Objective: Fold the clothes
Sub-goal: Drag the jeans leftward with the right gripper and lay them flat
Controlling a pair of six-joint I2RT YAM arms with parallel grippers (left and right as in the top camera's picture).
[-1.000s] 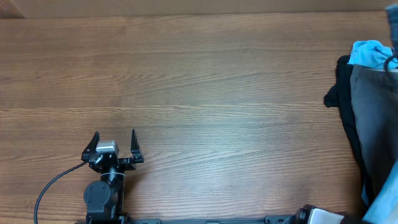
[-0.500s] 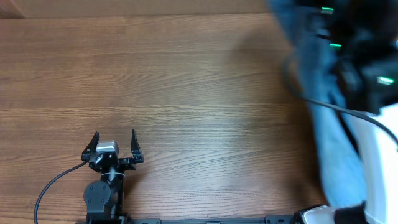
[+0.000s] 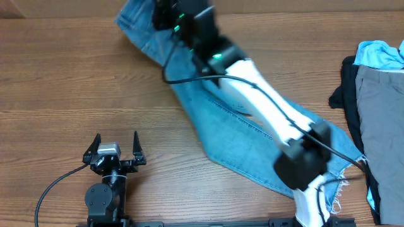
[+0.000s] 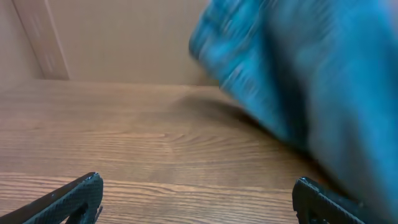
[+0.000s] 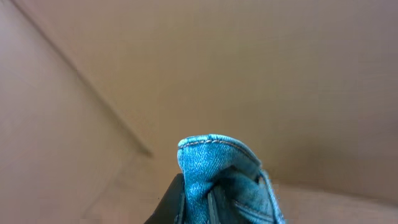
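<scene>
The lifted end of the jeans (image 3: 135, 26) faces open wooden table (image 3: 93, 82), so my right gripper should keep taking it there until the jeans stretch out and then let go.
Light-blue denim jeans (image 3: 221, 132) lie stretched diagonally across the table, from the far left-centre to the near right. My right arm reaches over them, and my right gripper (image 3: 163, 11) at the far edge is shut on one end of the jeans. In the right wrist view a bunched denim fold (image 5: 211, 168) sticks up between the jaws, lifted off the table. My left gripper (image 3: 117, 144) rests near the front left, open and holding nothing. In its wrist view the jeans (image 4: 298, 74) show as a blur at the upper right, beyond the fingertips (image 4: 81, 193).
A pile of other clothes sits at the right edge: a grey garment (image 3: 379, 126), a black one (image 3: 347, 94) and a sky-blue one (image 3: 379, 53). Bare wooden table (image 3: 76, 75) lies left of the jeans. A cable (image 3: 53, 186) trails from the left arm.
My right arm has swung from the right side to the far left-centre, drawing the jeans out across the table. The left gripper has not moved.
</scene>
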